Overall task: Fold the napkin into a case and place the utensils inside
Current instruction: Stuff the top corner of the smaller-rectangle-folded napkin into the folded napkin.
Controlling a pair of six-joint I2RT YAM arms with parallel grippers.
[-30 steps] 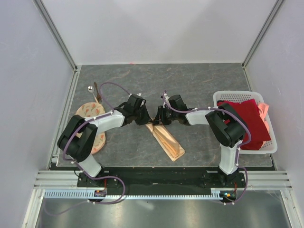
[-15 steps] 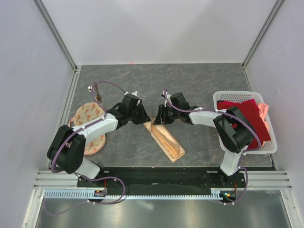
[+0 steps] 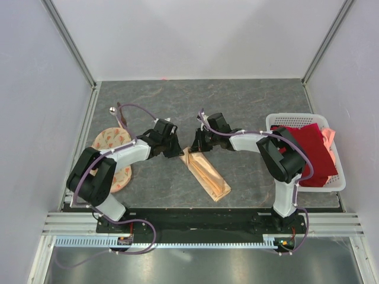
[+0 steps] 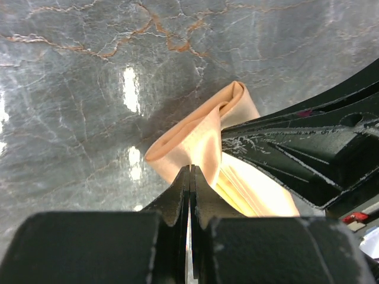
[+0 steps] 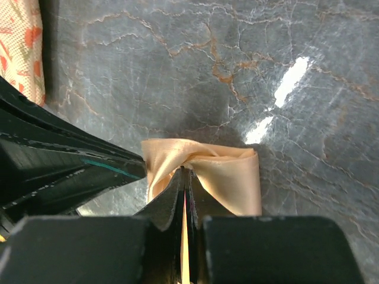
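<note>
The napkin lies crooked and its far end (image 4: 204,131) bunches up at my left gripper, so both my grippers should smooth that end and turn the napkin straight (image 3: 208,177).
The peach-orange napkin (image 3: 210,177) lies mid-table, folded into a narrow oblong case that runs diagonally towards the near right. My left gripper (image 3: 179,151) and right gripper (image 3: 192,148) meet at its far end. Both are shut on the cloth there. In the left wrist view the shut gripper (image 4: 189,171) pinches the bunched napkin end (image 4: 201,133). In the right wrist view the shut gripper (image 5: 182,174) pinches the same end (image 5: 228,171). The silver spoon (image 3: 112,109) and the dark brown stick (image 3: 121,116) lie at the far left, apart from both grippers.
A round cream cloth with orange print (image 3: 112,157) lies under the left arm and also shows in the right wrist view (image 5: 23,47). A white lattice basket (image 3: 284,120) at the right edge holds a dark red cloth (image 3: 311,148).
Both grippers have closed at the napkin's far end. The left arm's elbow swung out to the left and partly back. The far end is a little more bunched.
</note>
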